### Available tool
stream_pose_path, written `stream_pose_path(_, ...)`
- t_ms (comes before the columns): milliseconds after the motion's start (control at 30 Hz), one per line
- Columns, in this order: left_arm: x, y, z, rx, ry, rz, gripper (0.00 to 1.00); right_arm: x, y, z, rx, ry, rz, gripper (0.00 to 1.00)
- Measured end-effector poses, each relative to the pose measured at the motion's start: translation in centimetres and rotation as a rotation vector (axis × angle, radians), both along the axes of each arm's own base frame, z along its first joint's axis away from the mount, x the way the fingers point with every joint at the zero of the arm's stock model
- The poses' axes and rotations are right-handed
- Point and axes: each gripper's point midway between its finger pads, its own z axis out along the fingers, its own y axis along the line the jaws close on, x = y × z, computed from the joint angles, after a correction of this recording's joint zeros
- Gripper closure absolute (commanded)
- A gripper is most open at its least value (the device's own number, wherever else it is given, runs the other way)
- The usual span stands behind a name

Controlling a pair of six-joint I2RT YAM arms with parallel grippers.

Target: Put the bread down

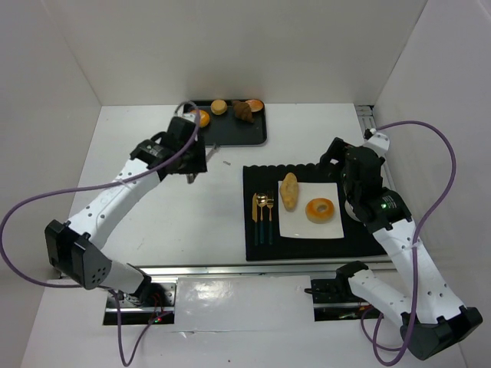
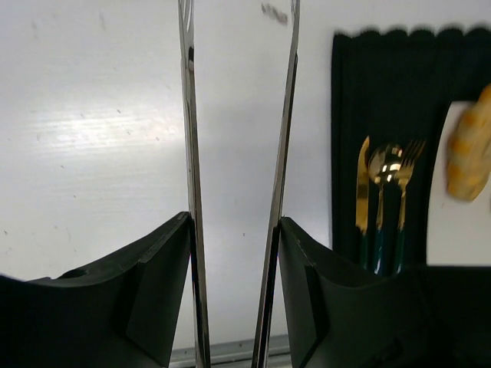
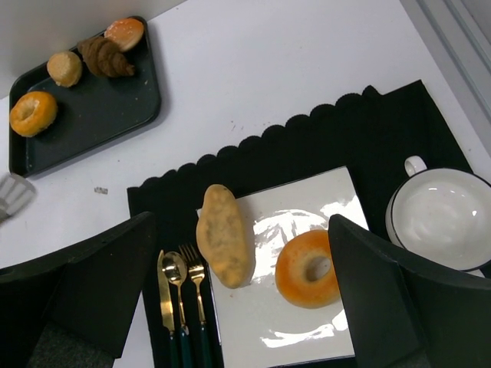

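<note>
My left gripper keeps going to the tray and closes around the small bun, because the tongs are open and the bun is clear of the croissant.
A long bread roll lies on the left edge of the white square plate, and a glazed ring bread lies to its right. Both show in the right wrist view, the roll and the ring. My left gripper is part open, holding metal tongs, whose arms stand apart and empty over the bare table left of the placemat. My right gripper is open and empty above the plate's far right side.
A dark tray at the back holds a ring bread, a small bun, a croissant and an orange bun. Gold cutlery lies on the black placemat. A white cup stands right of the plate.
</note>
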Motion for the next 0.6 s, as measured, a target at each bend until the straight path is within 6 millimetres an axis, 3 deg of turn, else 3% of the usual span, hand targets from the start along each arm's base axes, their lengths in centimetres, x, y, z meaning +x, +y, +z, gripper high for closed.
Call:
stream_pose_path(200,7.7,2.8,4.9,-0.108,-0.122,0.134,0.41,0.2,0.3,-0.3,0.002,0.009,0.01,0.0)
stream_pose_path(300,11.7,2.5,5.0,-0.136,-0.129,0.15,0.39,0.4,0.4,-0.5,0.002,0.017,0.016,0.0)
stream_pose_path(433,16.5,0.8,2.6,-0.155,-0.1,0.132,0.38,0.7,0.7,-1.0,-0.002,0.034,0.021,0.0)
stream_pose_path(600,19.4,-0.2,-1.9,-0.127,-0.034,0.129,0.36,1.4,0.9,-2.1,-0.019,0.07,0.026,0.0)
